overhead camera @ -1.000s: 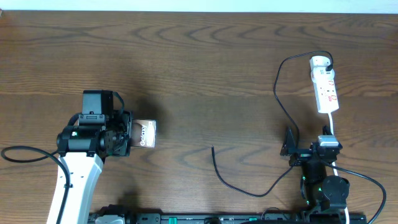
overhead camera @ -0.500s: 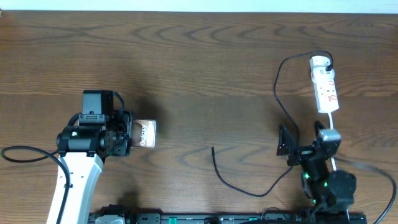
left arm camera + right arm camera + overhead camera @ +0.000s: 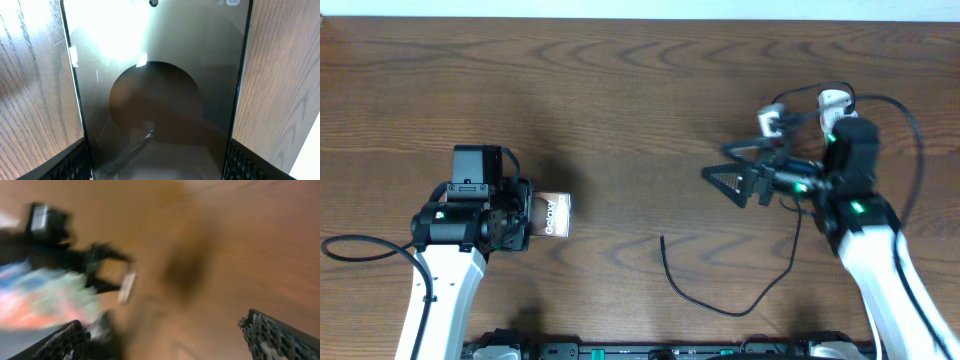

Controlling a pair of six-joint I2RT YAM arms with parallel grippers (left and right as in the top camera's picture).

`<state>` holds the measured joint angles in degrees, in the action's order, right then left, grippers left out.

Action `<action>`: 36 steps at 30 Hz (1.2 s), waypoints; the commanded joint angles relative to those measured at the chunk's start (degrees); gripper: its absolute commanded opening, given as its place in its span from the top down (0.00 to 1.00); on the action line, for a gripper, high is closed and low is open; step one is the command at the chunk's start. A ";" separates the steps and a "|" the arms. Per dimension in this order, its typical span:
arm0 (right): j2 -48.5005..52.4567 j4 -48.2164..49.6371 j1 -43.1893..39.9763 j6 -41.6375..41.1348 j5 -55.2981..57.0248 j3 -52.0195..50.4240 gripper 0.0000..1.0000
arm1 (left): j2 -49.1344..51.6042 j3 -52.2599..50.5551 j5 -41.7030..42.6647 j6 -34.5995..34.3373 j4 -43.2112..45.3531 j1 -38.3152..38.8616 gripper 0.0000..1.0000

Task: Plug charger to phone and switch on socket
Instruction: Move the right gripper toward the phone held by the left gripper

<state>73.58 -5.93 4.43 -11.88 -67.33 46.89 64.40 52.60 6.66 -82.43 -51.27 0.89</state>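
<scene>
My right gripper is heading toward the phone (image 3: 549, 214) and should go on moving before it stops with its open fingers straddling the phone's loose end (image 3: 563, 215), as that end sticks out clear of my left gripper.
The phone (image 3: 553, 215), with white "Galaxy" lettering, is held up above the table at the left, and my left gripper (image 3: 525, 218) is shut on its end. In the left wrist view its glossy face (image 3: 160, 95) fills the gap between my fingers (image 3: 159, 165). The charger, a thin black cable (image 3: 705, 298), lies loose on the table with its free tip (image 3: 662, 240) in the middle. My right gripper (image 3: 718, 163) is open and empty, raised above the table and pointing left. The socket shows only its rounded top end (image 3: 833, 100); the rest is hidden under the right arm.
The right wrist view is blurred; its open fingers (image 3: 170, 340) frame bare wood, with the left arm and phone (image 3: 127, 287) far off. The table's far edge (image 3: 640, 18) runs along the top. The arms' black cables trail near the front edge.
The right arm has swung up from the front edge to beside the socket, its open gripper now pointing left over the table. The left arm, phone and cable tip have not moved.
</scene>
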 commanded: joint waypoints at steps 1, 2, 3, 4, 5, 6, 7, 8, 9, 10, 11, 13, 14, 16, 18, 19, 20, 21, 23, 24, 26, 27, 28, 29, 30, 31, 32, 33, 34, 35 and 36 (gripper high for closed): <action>8.39 4.24 1.68 -1.42 -19.12 1.81 0.01 | -0.42 1.75 -1.16 0.76 -0.13 0.22 0.93; 10.58 5.53 2.32 -4.35 -18.64 1.81 0.01 | -0.42 1.75 -1.16 0.76 -0.13 0.22 0.93; 13.25 7.21 3.08 -8.35 -18.53 1.81 0.01 | -0.42 1.75 -1.16 0.74 -0.13 0.22 0.93; 14.49 8.41 3.41 -10.12 -18.56 1.81 0.01 | -0.42 1.75 -1.16 0.76 -0.13 0.22 0.93; 16.31 10.32 4.11 -12.46 -18.56 1.81 0.01 | -0.42 1.75 -1.16 0.76 -0.13 0.22 0.93; 17.57 11.61 4.76 -13.79 -18.53 1.81 0.01 | -0.42 1.75 -1.16 0.74 -0.13 0.22 0.93; 18.82 13.27 5.70 -15.15 -18.53 1.81 0.01 | -0.42 1.75 -1.16 0.74 -0.13 0.22 0.93; 19.65 14.32 6.58 -15.89 -18.38 1.81 0.01 | -0.42 1.75 -1.16 0.72 -0.13 0.22 0.93; 20.41 15.45 7.72 -16.81 -17.55 1.81 0.01 | -0.42 1.75 -1.16 0.72 -0.11 0.22 0.93; 21.00 15.96 9.27 -18.60 -14.82 1.81 0.01 | -0.42 1.75 -1.16 0.70 -0.11 0.22 0.93; 21.16 16.00 10.38 -19.96 -12.04 1.81 0.01 | -0.42 1.75 -1.16 0.24 -0.13 0.22 0.93; 21.16 16.15 12.72 -21.24 -7.28 1.81 0.01 | -0.39 1.75 -1.16 -0.92 -0.13 0.22 0.93; 21.16 16.92 13.94 -21.68 -5.57 1.81 0.01 | -0.37 1.75 -1.16 -1.68 -0.13 0.22 0.93; 21.16 18.80 16.02 -22.77 -3.39 1.81 0.01 | -0.37 1.75 -1.16 -2.93 -0.13 0.22 0.93; 21.16 21.11 18.56 -23.54 -0.07 1.81 0.01 | -0.37 1.75 -1.16 -3.45 -0.13 0.22 0.93; 21.16 22.14 19.85 -23.52 1.84 1.81 0.01 | -0.37 1.75 -1.16 -3.67 -0.13 0.22 0.93; 21.16 22.80 20.98 -23.61 3.80 1.81 0.01 | -0.35 1.75 -1.18 -3.85 -0.13 0.22 0.93; 21.16 23.21 22.36 -23.91 6.32 1.81 0.01 | -0.31 1.75 -1.16 -4.02 -0.11 0.22 0.93; 21.16 23.32 23.96 -24.83 9.57 1.81 0.01 | -0.15 1.75 -1.14 -5.20 -0.33 0.22 0.93; 21.16 23.30 24.63 -25.00 10.58 1.81 0.01 | -0.09 1.75 -1.09 -6.10 -0.44 0.22 0.93; 21.18 23.34 26.12 -24.94 12.37 1.81 0.01 | -0.04 1.75 -0.50 -7.82 -0.59 0.22 0.93; 21.18 23.39 27.10 -24.96 13.53 1.81 0.01 | -0.04 1.75 0.57 -8.92 -0.55 0.22 0.93; 21.18 23.58 27.61 -24.96 14.03 1.81 0.01 | -0.04 1.75 1.33 -9.55 -0.55 0.22 0.92; 21.18 23.69 28.04 -24.96 14.62 1.81 0.01 | -0.04 1.75 2.19 -10.40 -0.55 0.22 0.93; 21.18 23.87 28.59 -24.96 15.28 1.81 0.01 | -0.04 1.75 3.04 -11.10 -0.55 0.22 0.93; 21.18 24.24 29.00 -24.98 15.61 1.81 0.01 | -0.04 1.75 3.89 -11.74 -0.52 0.22 0.93; 21.18 24.70 29.35 -24.98 15.69 1.81 0.01 | -0.04 1.75 4.50 -12.33 -0.55 0.22 0.93; 21.18 25.16 29.68 -25.33 15.85 1.81 0.01 | -0.04 1.75 4.81 -12.48 -0.52 0.22 0.93; 21.18 26.25 30.18 -26.38 16.02 1.81 0.01 | -0.04 1.75 4.92 -12.61 -0.57 0.22 0.93; 21.18 26.86 30.45 -27.04 16.06 1.79 0.01 | -0.04 1.75 4.92 -12.61 -0.57 0.22 0.93; 21.18 27.65 30.84 -27.82 16.46 1.81 0.01 | -0.04 1.75 4.92 -12.61 -0.57 0.22 0.93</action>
<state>94.59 20.25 34.09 -37.15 -52.90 47.92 64.40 52.60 10.26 -93.21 -51.88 0.89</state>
